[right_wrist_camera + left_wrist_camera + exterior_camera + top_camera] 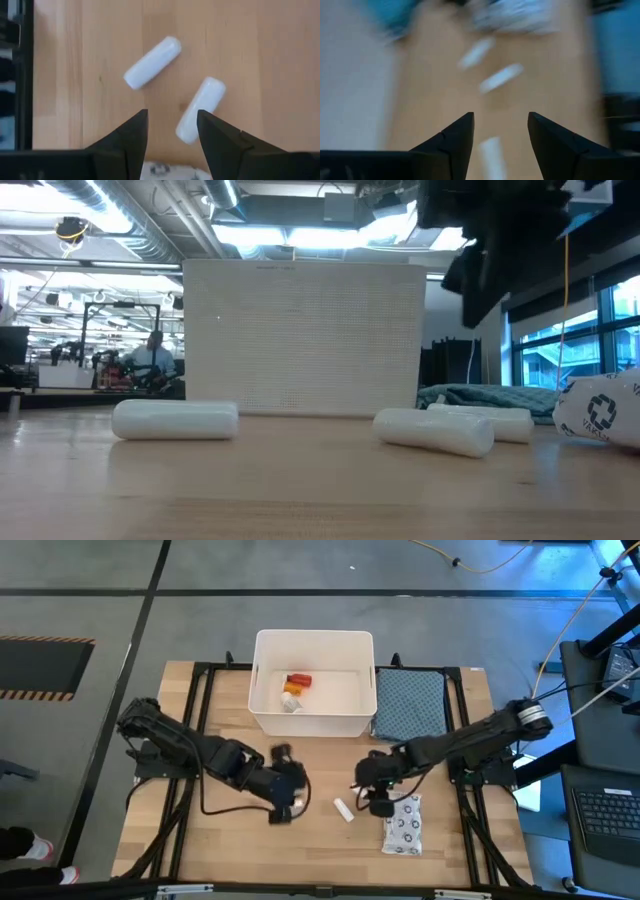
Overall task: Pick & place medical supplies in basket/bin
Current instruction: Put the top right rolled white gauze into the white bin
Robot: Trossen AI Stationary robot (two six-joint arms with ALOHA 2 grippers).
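Next, I turn my right gripper in line before closing around the cylinder's middle [200,110], since the nearer white cylinder [206,96] lies slanted and off-center to the gripper's fingers.
The white tub [262,708] stands at the table's far middle and holds the red bottle [299,680] and two small items. Three short white cylinders lie on the wood nearer me [175,420] [435,430] [500,420]. The dotted white packet [403,825] lies to their right. My left gripper [500,132] is open above one cylinder [490,155], which shows between its fingers. My right gripper [172,127] is open above the table, with one cylinder [200,110] just ahead of its fingers and another [152,62] farther off.
The blue-grey patterned cloth [410,705] lies right of the tub, touching its side. Black frame rails [195,740] run along the table's left and right sides. Bare wood stretches between the tub and the cylinders and toward the near edge. A person sits far back in the room [152,355].
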